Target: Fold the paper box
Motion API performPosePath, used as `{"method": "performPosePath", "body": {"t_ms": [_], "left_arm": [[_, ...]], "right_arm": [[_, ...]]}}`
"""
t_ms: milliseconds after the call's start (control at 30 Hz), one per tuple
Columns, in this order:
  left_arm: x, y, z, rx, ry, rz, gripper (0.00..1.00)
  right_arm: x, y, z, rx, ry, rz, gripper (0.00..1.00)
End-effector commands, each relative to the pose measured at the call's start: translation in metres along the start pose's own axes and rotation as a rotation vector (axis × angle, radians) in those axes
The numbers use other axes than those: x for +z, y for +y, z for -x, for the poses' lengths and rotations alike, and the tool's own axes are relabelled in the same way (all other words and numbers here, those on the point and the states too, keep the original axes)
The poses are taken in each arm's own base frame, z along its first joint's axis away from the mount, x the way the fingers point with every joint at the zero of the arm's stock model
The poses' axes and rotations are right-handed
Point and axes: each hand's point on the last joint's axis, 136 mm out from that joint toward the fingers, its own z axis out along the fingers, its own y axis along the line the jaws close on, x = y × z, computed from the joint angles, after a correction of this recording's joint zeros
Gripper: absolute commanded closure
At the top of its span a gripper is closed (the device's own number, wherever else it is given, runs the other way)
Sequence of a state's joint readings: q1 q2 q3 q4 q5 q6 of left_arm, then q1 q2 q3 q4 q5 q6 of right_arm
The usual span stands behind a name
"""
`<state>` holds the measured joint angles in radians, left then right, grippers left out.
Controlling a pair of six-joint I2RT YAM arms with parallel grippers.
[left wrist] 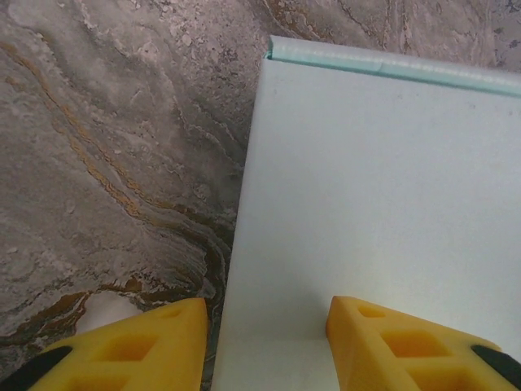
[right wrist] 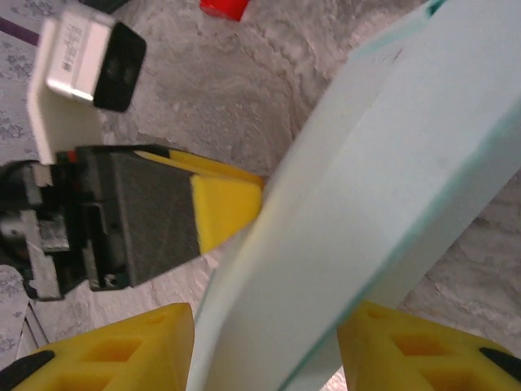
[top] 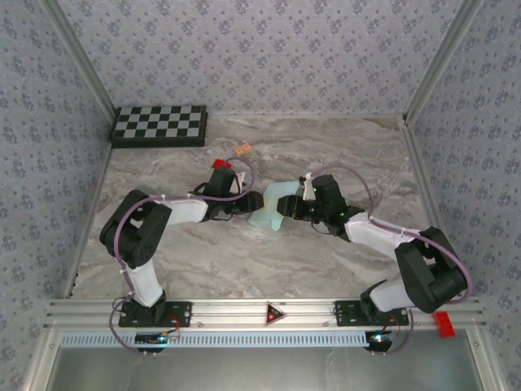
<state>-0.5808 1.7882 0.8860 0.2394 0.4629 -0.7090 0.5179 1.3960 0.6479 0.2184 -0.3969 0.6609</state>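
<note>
The paper box (top: 273, 204) is tilted crooked between my grippers, so my right gripper should bring the box's far end (top: 285, 186) around and stand it square before the next fold.
The pale aqua paper box (top: 272, 208) stands bent up off the marble table between both grippers. My left gripper (top: 249, 207) is at its left side. In the left wrist view a flat panel of the paper box (left wrist: 374, 195) fills the right half, and the left gripper (left wrist: 269, 346) stands open: one yellow finger (left wrist: 130, 350) is just off the panel's edge, the other (left wrist: 407, 350) lies over the panel. My right gripper (top: 295, 208) is at the box's right side. A folded band of the paper box (right wrist: 358, 187) runs between the right gripper's (right wrist: 264, 354) fingers and fills the gap.
A black-and-white checkerboard (top: 159, 125) lies at the back left. A small red block (top: 221, 164) and an orange block (top: 242, 149) sit behind the left gripper. Patterned walls close in three sides. The left gripper's yellow fingertip (right wrist: 226, 204) is close beside the box.
</note>
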Motion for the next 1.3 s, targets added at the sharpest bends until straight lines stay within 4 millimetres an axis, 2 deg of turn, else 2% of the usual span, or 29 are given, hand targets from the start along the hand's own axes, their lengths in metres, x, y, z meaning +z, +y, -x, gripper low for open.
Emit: {"method": "performPosePath", "body": {"t_ms": [0,367,600,700,967,1033,1133,1267], "left_arm": [[0.007,-0.015,-0.017,0.009,0.080,-0.063,0.55],[-0.002,-0.003,-0.008,0.000,0.035,0.000,0.52],[-0.016,0.010,0.005,-0.015,-0.013,0.084,0.52],[-0.024,0.013,0.012,-0.012,-0.035,0.121,0.51],[-0.044,0.002,0.026,0.029,-0.077,0.160,0.50],[-0.048,-0.001,0.029,0.034,-0.085,0.163,0.50],[-0.055,-0.006,0.031,0.043,-0.091,0.163,0.50],[-0.063,-0.011,0.033,0.051,-0.101,0.165,0.50]], "right_arm": [[-0.002,0.029,0.016,-0.066,-0.033,0.069,0.49],[0.011,0.043,0.023,-0.077,-0.010,0.093,0.49],[0.020,0.052,0.025,-0.122,0.013,0.097,0.49],[0.019,0.055,0.032,-0.149,0.014,0.080,0.49],[0.004,0.059,0.057,-0.216,-0.021,-0.022,0.46],[-0.003,0.054,0.061,-0.214,-0.048,-0.061,0.46],[-0.013,0.031,0.064,-0.164,-0.084,-0.159,0.47],[-0.017,0.005,0.055,-0.064,-0.089,-0.200,0.48]]}}
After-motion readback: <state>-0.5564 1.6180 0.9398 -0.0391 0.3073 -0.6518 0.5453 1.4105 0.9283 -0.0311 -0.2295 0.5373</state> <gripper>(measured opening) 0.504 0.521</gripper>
